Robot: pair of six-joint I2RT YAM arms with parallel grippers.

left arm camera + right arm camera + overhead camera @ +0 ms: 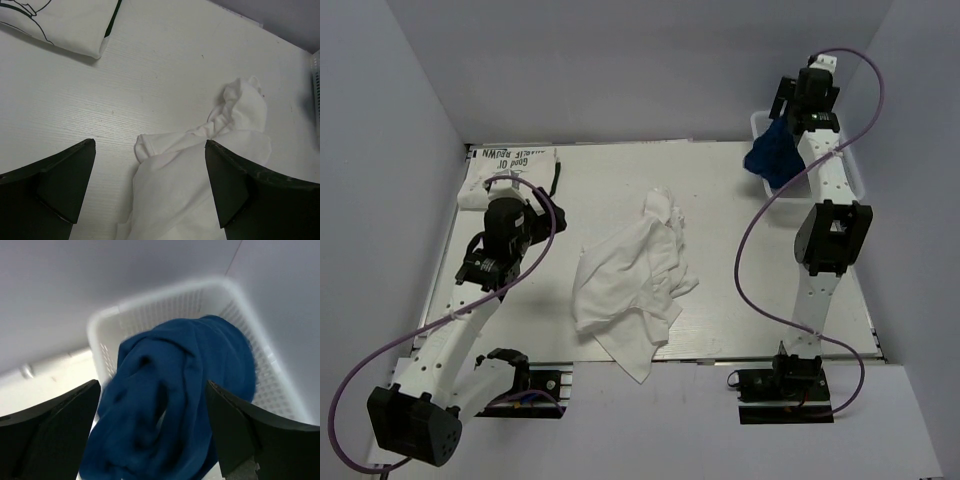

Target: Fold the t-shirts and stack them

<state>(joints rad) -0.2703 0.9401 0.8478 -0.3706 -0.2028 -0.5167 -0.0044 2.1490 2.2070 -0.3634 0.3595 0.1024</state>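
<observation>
My right gripper is on its way to the crumpled white t-shirt. The dark blue t-shirt (775, 155) is loose over the basket, so my right gripper should keep going to the white t-shirt and close on its upper fold (638, 236).
A crumpled white t-shirt (635, 275) lies in the middle of the table; it also shows in the left wrist view (200, 170). A folded white t-shirt with black lettering (510, 165) lies at the back left, its corner in the left wrist view (60, 22). A dark blue t-shirt (775, 155) hangs over the left rim of the basket and fills the right wrist view (175, 400). My left gripper (533, 212) (150, 145) is open and empty, left of the crumpled shirt. My right gripper (792, 122) (153, 384) is open above the blue shirt.
A white plastic mesh basket (855, 178) stands at the back right corner; its rim shows in the right wrist view (150, 297) and its edge in the left wrist view (316, 75). Grey walls enclose the table on three sides.
</observation>
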